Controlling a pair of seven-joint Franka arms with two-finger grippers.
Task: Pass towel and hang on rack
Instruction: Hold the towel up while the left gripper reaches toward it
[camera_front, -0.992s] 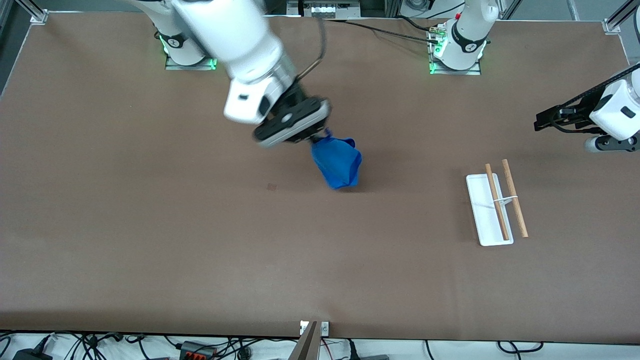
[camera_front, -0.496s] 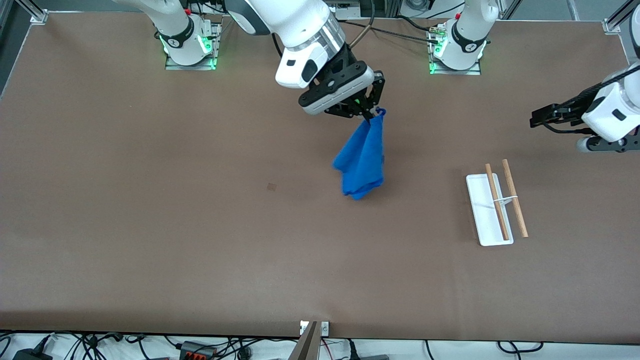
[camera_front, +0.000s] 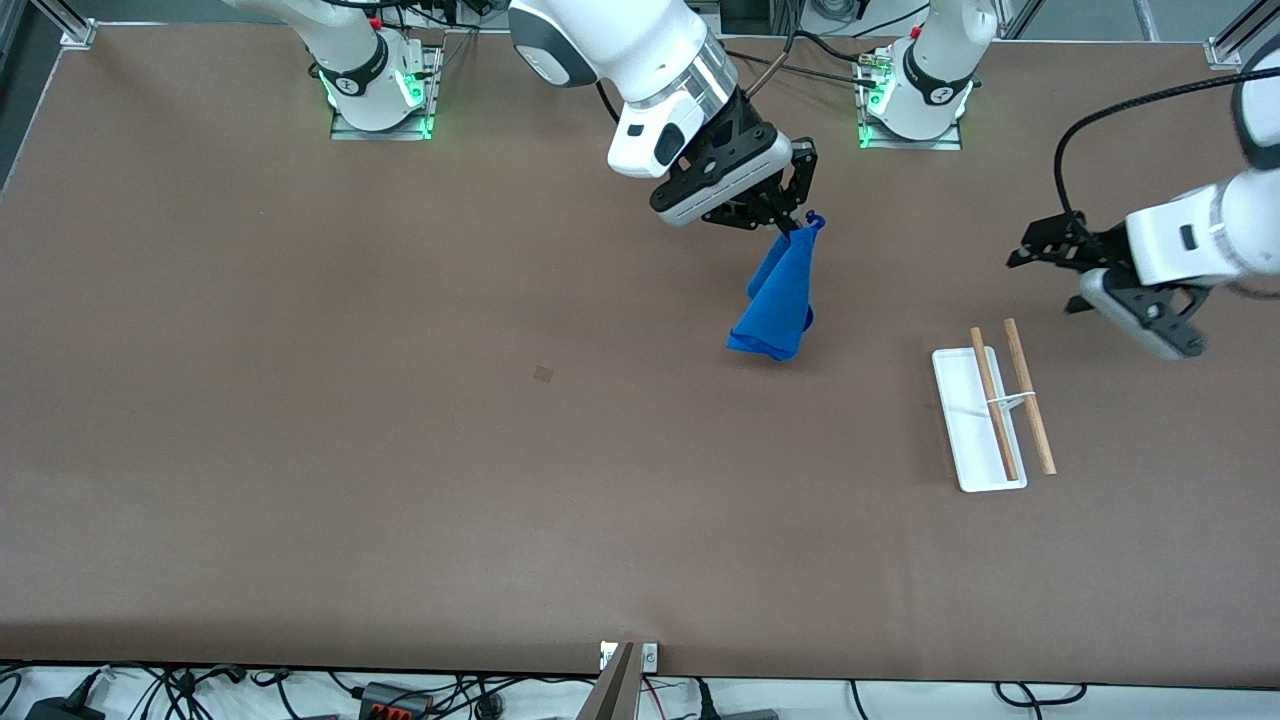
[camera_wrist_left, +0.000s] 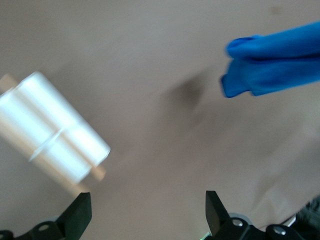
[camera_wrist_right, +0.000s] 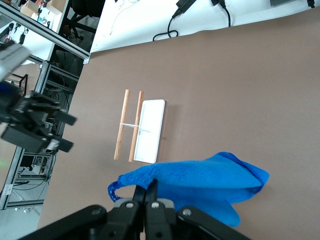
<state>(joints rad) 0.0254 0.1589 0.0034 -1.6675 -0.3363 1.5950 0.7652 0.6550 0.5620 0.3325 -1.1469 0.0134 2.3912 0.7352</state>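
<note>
My right gripper should stay still while my left gripper takes the hanging end (camera_front: 775, 334), because the rack (camera_front: 994, 408) is by my left gripper, far from the towel's pinched corner.
My right gripper (camera_front: 797, 226) is shut on one corner of the bright blue towel (camera_front: 781, 298), by its loop tag, and holds it up over the middle of the table. The towel hangs down in folds. In the right wrist view the towel (camera_wrist_right: 200, 182) sits in the pinched fingers (camera_wrist_right: 148, 192). The rack (camera_front: 990, 409), a white base with two wooden bars, stands toward the left arm's end of the table; it also shows in the right wrist view (camera_wrist_right: 140, 126). My left gripper (camera_front: 1040, 252) is open and empty in the air just above the rack's end nearest the bases. The left wrist view shows the towel (camera_wrist_left: 272, 67) and the blurred rack (camera_wrist_left: 52, 135).
The brown table (camera_front: 400, 450) has a small dark mark (camera_front: 543, 374) near its middle. The arm bases (camera_front: 915, 95) stand along the edge farthest from the front camera. Cables lie off the table edge nearest the front camera.
My right gripper has carried the towel up and toward the left arm's end of the table. My left gripper has swung in toward the rack and the towel.
</note>
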